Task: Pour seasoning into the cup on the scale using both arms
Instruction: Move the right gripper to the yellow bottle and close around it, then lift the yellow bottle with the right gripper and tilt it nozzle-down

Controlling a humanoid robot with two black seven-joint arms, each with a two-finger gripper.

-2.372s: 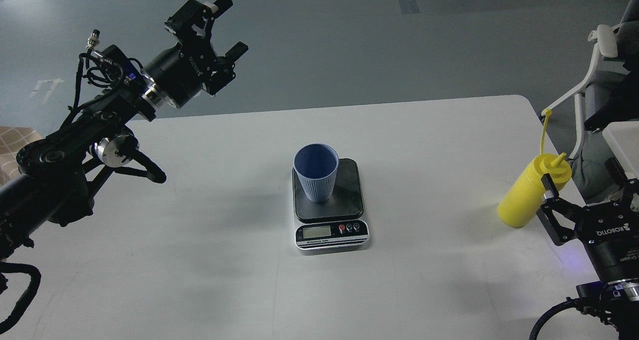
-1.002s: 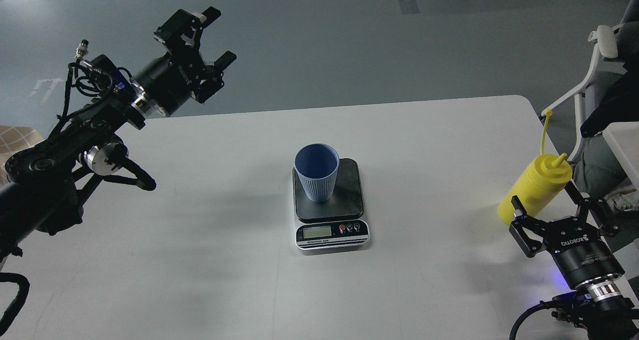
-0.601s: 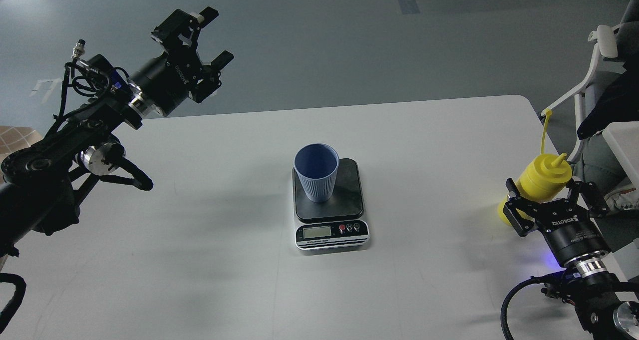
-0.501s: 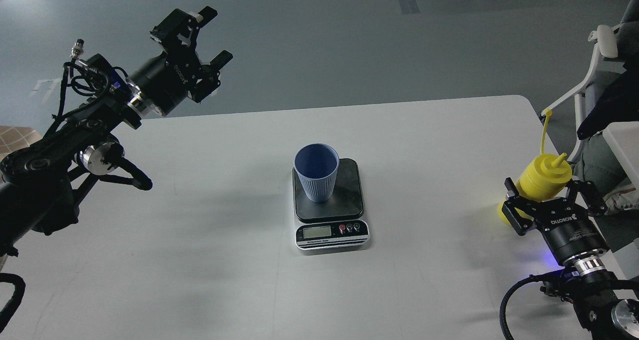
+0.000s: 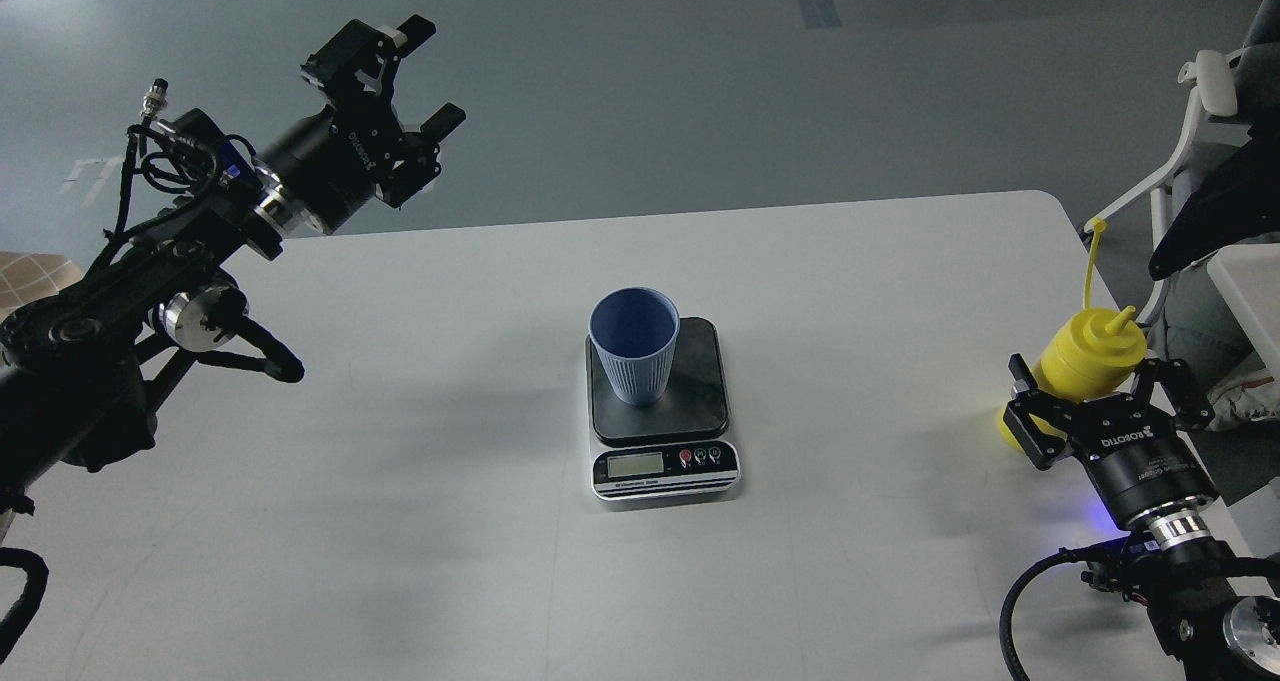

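Note:
I expect the cap (image 5: 1099,226) to stick out clear of the spout when I tip the yellow seasoning bottle, because the tethered cap's strap (image 5: 1090,273) stands up on its own.
The blue ribbed cup (image 5: 634,345) stands upright on the dark plate of the scale (image 5: 700,381) at the table's middle. The yellow seasoning bottle (image 5: 1082,359) stands upright near the right table edge, its tethered cap (image 5: 1097,227) sticking up. My right gripper (image 5: 1098,383) is open, with one finger on each side of the bottle's body; I see no squeeze on it. My left gripper (image 5: 425,73) is open and empty, raised high beyond the table's far left edge.
The white table (image 5: 420,481) ends at a rounded right corner close to the bottle. A white chair frame (image 5: 1185,131) and a seated person's dark clothing (image 5: 1215,201) are just right of the table. Grey floor lies beyond the far edge.
My right gripper has swung round and moved forward, from beside the bottle to straddling it with open fingers. My left arm drew back a little to the left and has since held still.

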